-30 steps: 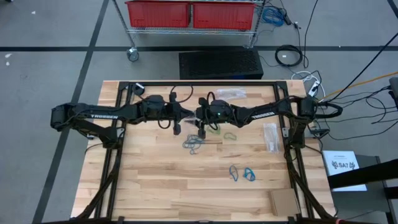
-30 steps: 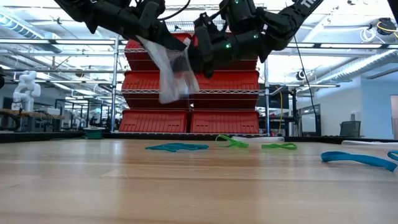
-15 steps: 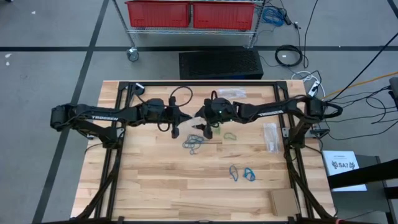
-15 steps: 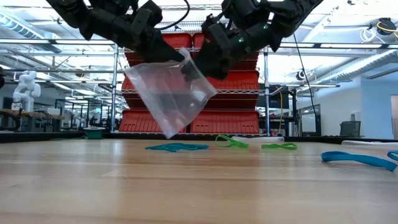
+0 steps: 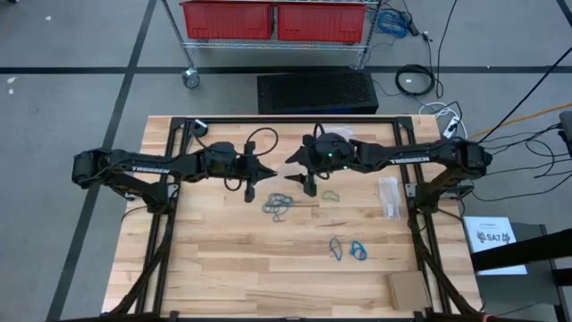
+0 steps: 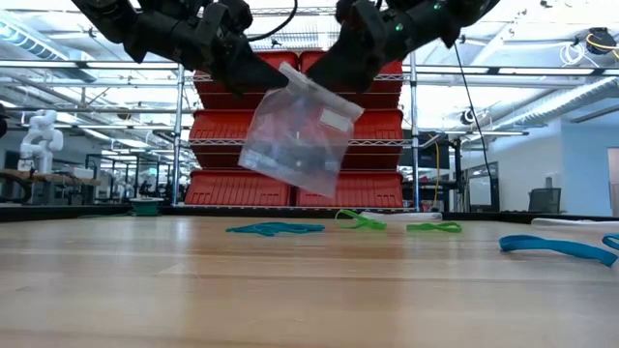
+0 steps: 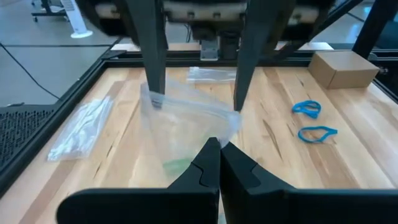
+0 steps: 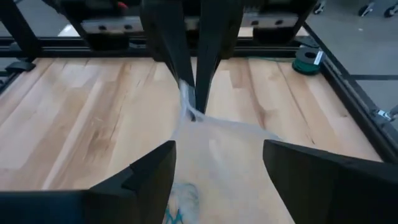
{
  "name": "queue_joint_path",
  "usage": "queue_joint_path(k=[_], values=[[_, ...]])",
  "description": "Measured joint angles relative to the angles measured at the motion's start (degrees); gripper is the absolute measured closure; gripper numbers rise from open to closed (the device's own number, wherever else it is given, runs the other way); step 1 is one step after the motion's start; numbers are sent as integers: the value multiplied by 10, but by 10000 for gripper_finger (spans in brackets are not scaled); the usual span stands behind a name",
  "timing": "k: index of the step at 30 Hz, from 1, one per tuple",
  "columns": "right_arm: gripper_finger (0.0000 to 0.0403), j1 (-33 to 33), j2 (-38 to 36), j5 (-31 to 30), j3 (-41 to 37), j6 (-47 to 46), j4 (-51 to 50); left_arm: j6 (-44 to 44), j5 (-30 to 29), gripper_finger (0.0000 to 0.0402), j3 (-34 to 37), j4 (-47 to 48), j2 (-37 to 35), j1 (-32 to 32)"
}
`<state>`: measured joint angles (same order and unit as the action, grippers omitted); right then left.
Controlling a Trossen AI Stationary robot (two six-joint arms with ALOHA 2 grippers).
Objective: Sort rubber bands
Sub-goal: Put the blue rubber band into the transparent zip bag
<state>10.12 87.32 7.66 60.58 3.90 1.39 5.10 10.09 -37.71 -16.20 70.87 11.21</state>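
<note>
The bag's top corner [image 6: 288, 72] is in my left gripper, and my right gripper should keep going to the bright blue rubber band nearer the box [image 5: 358, 250] and close there.
A clear plastic bag [image 6: 300, 130] hangs tilted above the table's middle, between my two grippers. My left gripper [image 6: 274, 79] is shut on it; my right gripper [image 6: 336, 70] stands wide open at its top edge. Rubber bands lie on the table: a dark grey-blue bunch [image 5: 277, 206], green ones [image 5: 331, 194] and bright blue ones [image 5: 347, 250]. The low view shows them too: the bunch [image 6: 276, 229], green loops [image 6: 360, 221] and a blue one [image 6: 556, 246]. No band is inside the bag. My left gripper pinches the bag's top corner [image 8: 189, 112] between its two shut fingers, which come from the table's left and slant a little down. The bag hangs below, tilted and clear of the table. My right gripper has its two spread fingertips [image 7: 152, 93] on the bag's top edge [image 7: 193, 106], which runs stretched between them. Whether they are inside the mouth I cannot tell. They come from the table's right, slanting down.
More clear bags lie flat at the far edge [image 5: 331, 134] and the right edge [image 5: 389, 197]. A cardboard box [image 5: 407, 288] sits at the near right corner. The black frame rails [image 5: 170, 224] run along the table's sides.
My right gripper has opened wide and has risen and drawn back toward the table's right. The bag, which hung crumpled and narrow from my left gripper, is now spread out and tipped, its top edge raised toward the right gripper.
</note>
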Motion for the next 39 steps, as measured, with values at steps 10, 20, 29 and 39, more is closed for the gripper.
queue_joint_path(k=[10, 20, 29, 39], values=[[167, 1, -43, -3, 0, 9, -13, 1, 0, 401, 0, 1, 0, 0], [167, 1, -158, -70, 0, -23, -281, -2, -7, 401, 0, 3, 0, 0], [167, -58, -186, -28, -29, -188, -486, -3, -24, 401, 0, 2, 0, 1], [167, -196, -177, -14, -132, -404, -466, -3, -29, 401, 0, 2, 0, 1]])
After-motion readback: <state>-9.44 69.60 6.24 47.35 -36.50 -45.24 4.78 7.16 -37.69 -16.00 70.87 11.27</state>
